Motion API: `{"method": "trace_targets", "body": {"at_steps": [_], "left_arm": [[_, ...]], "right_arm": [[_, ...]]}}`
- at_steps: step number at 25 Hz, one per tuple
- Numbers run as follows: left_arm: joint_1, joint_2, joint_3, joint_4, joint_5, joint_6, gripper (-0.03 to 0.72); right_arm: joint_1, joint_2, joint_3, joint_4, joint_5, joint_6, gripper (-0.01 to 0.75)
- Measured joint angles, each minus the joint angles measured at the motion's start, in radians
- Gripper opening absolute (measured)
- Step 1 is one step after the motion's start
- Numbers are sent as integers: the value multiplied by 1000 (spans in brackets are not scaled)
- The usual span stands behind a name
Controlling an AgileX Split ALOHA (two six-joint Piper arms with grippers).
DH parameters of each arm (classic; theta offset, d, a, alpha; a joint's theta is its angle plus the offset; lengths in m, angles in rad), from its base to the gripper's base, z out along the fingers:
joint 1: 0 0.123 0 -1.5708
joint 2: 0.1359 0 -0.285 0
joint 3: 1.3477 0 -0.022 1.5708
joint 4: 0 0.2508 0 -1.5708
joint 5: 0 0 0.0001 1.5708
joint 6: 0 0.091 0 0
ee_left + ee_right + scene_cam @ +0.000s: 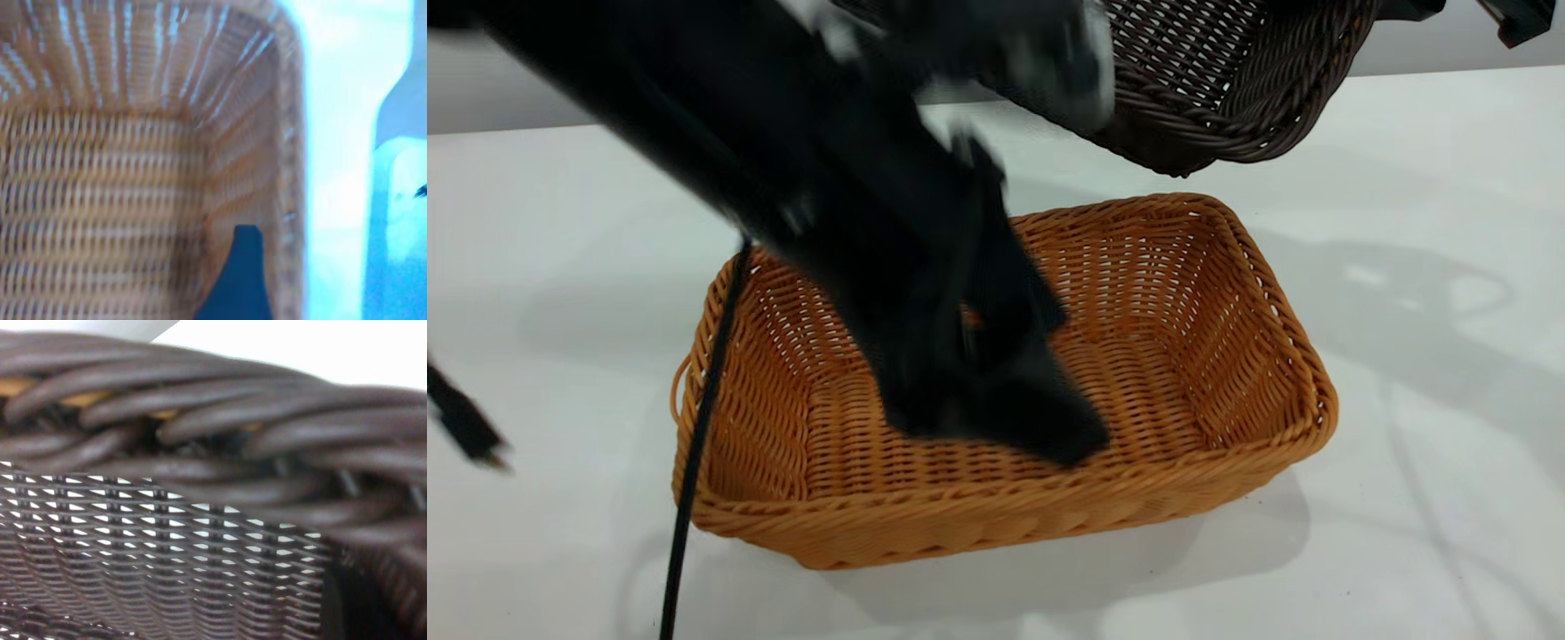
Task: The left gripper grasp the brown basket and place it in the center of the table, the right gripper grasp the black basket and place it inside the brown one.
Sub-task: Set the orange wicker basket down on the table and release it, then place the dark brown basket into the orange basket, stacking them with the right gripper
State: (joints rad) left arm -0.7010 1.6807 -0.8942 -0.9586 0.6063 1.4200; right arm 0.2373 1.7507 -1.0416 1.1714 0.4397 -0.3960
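My left gripper is still above the brown basket (1131, 384). It should move out of the way before my right gripper swings the black basket (1211, 101) over and lowers it inside.
The brown basket (1183, 356) stands on the white table (1405, 533) near its middle. My left gripper (1040, 427) is blurred and hangs above the basket, clear of its walls. In the left wrist view the dark fingers (241, 280) show above the basket's wall (290, 200), closed together. The black basket (1227, 80) hangs tilted in the air beyond the brown one, at the top right. Its braided rim (267, 433) fills the right wrist view. My right gripper holds it, mostly above the exterior view's top edge.
A black cable (694, 462) hangs from the left arm across the brown basket's left end. A black cable end (463, 427) sticks in at the far left. Bare white table lies to the left, right and front of the brown basket.
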Motion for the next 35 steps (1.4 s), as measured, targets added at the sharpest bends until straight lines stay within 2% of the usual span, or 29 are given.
{"method": "trace_targets", "body": {"at_steps": [3, 6, 12, 18, 25, 30, 35], "left_arm": [[0, -112, 0, 0, 66, -34, 613], [0, -245, 0, 0, 62, -40, 611], [0, -488, 0, -31, -60, -40, 599], [0, -632, -1, -128, -248, -39, 596], [0, -637, -25, -166, -304, -31, 596], [0, -636, -31, -162, -316, -30, 596], [0, -636, -31, -162, -321, -30, 596]], "right_arm": [[-20, 0, -39, -9, 36, 0, 120], [-21, 0, -95, -51, 90, 7, 120], [-19, 0, -165, -257, 302, 99, 120], [-17, 0, -174, -395, 519, 98, 120], [-17, 13, -173, -447, 570, 131, 120], [27, 91, -173, -463, 628, 77, 120], [74, 153, -173, -437, 593, 62, 120]]}}
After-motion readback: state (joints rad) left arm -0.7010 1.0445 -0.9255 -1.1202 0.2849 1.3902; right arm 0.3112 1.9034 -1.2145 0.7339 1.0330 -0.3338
